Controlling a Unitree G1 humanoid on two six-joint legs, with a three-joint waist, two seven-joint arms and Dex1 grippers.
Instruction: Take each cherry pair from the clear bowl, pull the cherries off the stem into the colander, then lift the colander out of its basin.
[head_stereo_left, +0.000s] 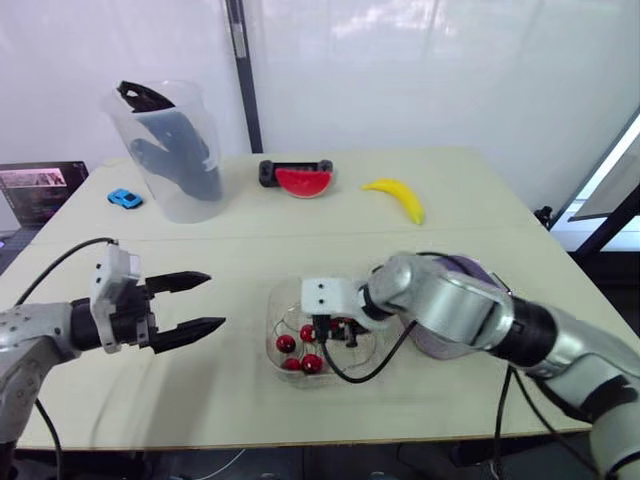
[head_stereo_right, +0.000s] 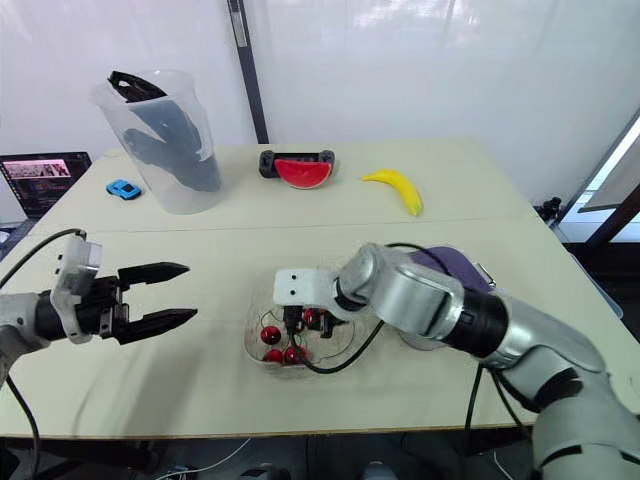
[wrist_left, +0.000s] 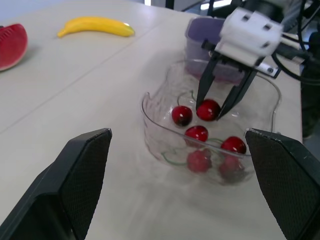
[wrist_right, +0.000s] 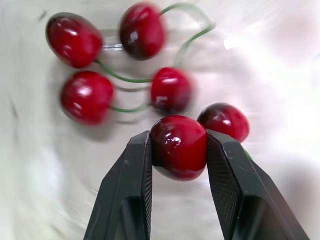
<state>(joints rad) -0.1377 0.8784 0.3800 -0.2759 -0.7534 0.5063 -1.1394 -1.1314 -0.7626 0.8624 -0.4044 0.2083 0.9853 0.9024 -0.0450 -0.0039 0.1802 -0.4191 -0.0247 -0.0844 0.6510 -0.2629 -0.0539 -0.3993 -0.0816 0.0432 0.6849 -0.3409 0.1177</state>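
Note:
The held cherry is joined to its partner (wrist_left: 182, 115) by a green stem, so the partner will keep hanging when I pull the held cherry off.
The clear bowl (head_stereo_left: 283, 318) sits near the table's front middle, holding several red cherries (wrist_right: 86, 96) joined in pairs by green stems. My right gripper (wrist_right: 178, 142) reaches down into the bowl and is shut on one cherry (wrist_right: 178, 150), whose partner (wrist_right: 223, 121) lies just behind it. To the left of the bowl, my left gripper (head_stereo_left: 214, 300) hovers open and empty, pointing toward it. A purple colander in its basin (wrist_left: 197, 42) stands just right of the bowl, mostly hidden behind my right arm.
At the back left stands a clear pitcher (head_stereo_left: 178, 150) with black items inside. A blue toy car (head_stereo_left: 124, 198) lies beside it. A watermelon slice (head_stereo_left: 303, 181) and a banana (head_stereo_left: 397, 197) lie at the back middle. A laptop (head_stereo_left: 40, 190) sits beyond the table's left edge.

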